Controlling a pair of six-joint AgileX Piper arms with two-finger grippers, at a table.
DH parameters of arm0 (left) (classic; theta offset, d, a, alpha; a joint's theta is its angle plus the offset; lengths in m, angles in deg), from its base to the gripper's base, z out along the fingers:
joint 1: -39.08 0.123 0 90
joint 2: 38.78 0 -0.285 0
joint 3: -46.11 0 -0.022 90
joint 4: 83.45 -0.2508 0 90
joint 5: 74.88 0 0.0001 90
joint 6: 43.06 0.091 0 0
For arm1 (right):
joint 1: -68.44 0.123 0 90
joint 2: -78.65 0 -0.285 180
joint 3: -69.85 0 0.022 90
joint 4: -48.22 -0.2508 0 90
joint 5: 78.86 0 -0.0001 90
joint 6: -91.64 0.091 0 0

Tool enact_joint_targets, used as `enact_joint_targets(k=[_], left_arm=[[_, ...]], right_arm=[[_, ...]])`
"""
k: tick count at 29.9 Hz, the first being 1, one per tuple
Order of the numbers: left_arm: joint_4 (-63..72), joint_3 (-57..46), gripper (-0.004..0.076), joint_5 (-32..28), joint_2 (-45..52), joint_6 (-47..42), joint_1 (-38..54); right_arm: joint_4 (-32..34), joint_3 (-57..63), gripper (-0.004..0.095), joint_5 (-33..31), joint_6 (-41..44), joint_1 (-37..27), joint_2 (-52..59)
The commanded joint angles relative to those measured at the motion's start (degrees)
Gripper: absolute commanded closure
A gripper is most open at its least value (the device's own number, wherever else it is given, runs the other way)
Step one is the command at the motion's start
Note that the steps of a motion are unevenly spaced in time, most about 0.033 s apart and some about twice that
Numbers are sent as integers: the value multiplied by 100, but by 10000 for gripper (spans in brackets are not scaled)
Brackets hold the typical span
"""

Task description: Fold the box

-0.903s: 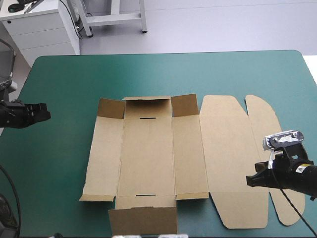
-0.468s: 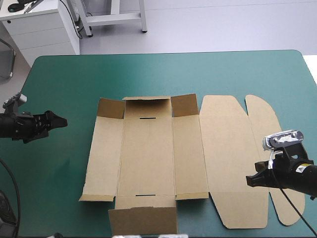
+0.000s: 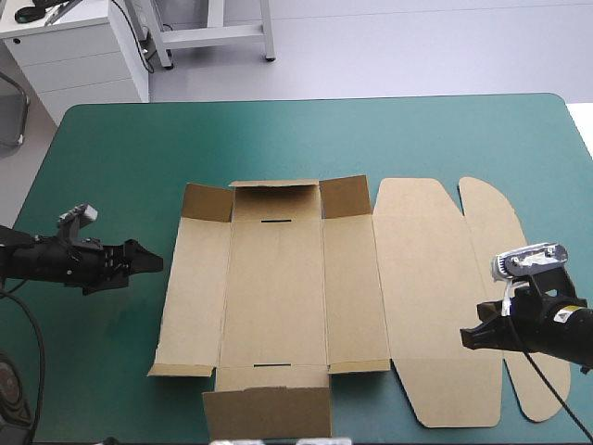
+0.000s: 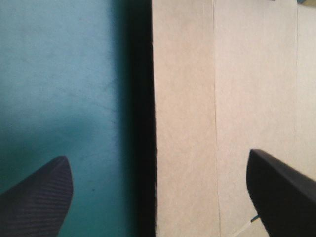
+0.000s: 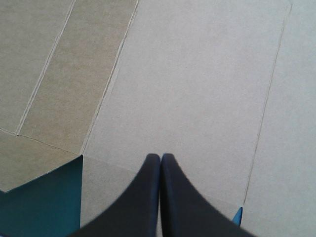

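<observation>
My gripper will pull the lid panel (image 3: 435, 301) along, still spread open, when it carries the box, because a straight crease (image 3: 381, 283) joins the lid panel to the box.
The brown box (image 3: 278, 278) lies as a flat cut sheet in the middle of the table. Its small far corner flaps and the near end flap stand slightly raised. The lid panel (image 3: 426, 297) spreads flat to the right. My left gripper (image 3: 148, 261) hovers low just left of the box's left edge, pointing at it. In the left wrist view my left gripper (image 4: 158, 158) is open, and the edge of the box (image 4: 222, 98) runs ahead between the fingers. My right gripper (image 3: 468, 338) hangs over the lid's near right part. There my right gripper (image 5: 160, 157) is shut above the box (image 5: 197, 74), holding nothing.
Bare teal-green cover (image 3: 306, 139) stretches from the box to the table's far edge and also lies to the left, under my left arm. A white cabinet (image 3: 74, 56) stands past the far left corner.
My left arm has slid rightward across the cover to the box's left edge, and its fingers have gone from shut to open. The right arm and the box have stayed still.
</observation>
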Motion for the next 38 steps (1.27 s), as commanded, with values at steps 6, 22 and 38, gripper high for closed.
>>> enact_joint_targets(k=[6, 22, 38], left_arm=[[430, -520, 49, 399, 188, 288, -411], [1009, -1122, 49, 189, 188, 593, -1073], [1052, -1122, 50, -9, 188, 265, -1599]], right_arm=[[-185, -135, 928, 260, -69, -34, 17], [-205, -135, 928, 260, -69, -34, 17], [-205, -135, 928, 217, -69, -34, 17]])
